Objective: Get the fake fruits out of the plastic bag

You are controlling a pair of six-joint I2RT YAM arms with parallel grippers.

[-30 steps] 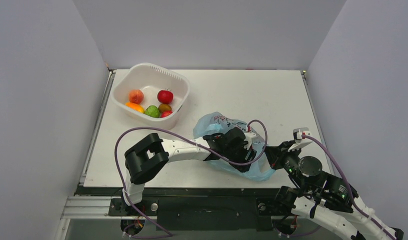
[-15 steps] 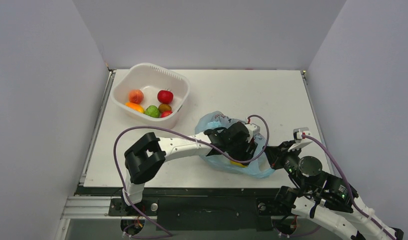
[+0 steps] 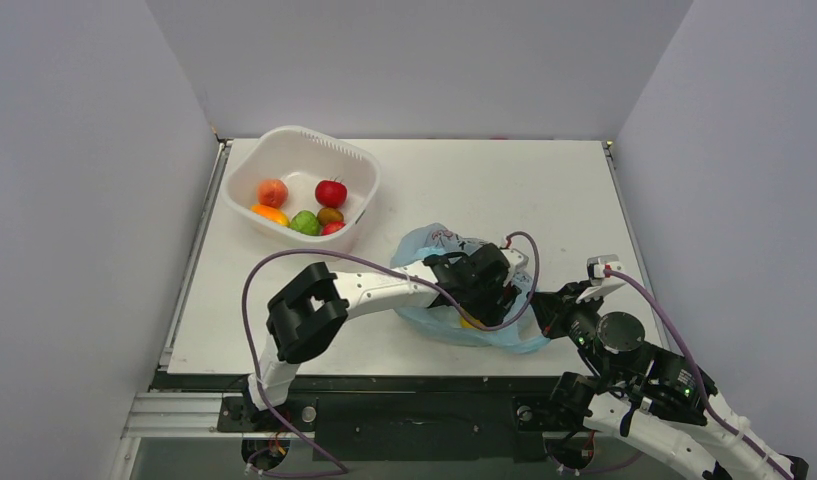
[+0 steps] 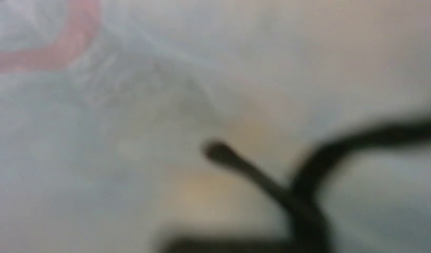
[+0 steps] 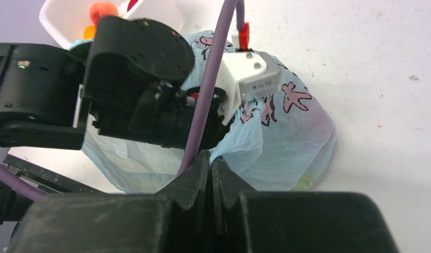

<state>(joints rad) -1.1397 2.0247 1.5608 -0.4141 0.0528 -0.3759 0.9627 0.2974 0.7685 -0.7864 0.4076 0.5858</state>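
Note:
Next, my left gripper opens, moves back and closes around the yellow piece before lifting it out, because the yellow piece (image 3: 470,322) lies under my left gripper's wrist.
The light-blue plastic bag (image 3: 431,245) lies crumpled at the table's front right and also shows in the right wrist view (image 5: 289,142). My left gripper (image 3: 481,292) reaches into its mouth, with the fingers hidden by film. The left wrist view is a blur of bag film (image 4: 123,105) with a pale yellow patch (image 4: 202,192). A yellow piece (image 3: 468,322) shows through the bag below my left wrist. My right gripper (image 5: 210,158) is shut on the bag's near edge (image 3: 544,310). A red apple (image 3: 331,192) lies in the white tub.
The white tub (image 3: 284,140) stands at the back left with several small fruits in it. A lime-green spot (image 5: 305,182) shows through the bag's lower right. My left arm's purple cable (image 5: 208,89) hangs over the bag. The table's front edge is close to the bag.
My left gripper has pushed further right and deeper into the bag. A yellow piece now shows through the film below it. My right gripper has kept its hold.

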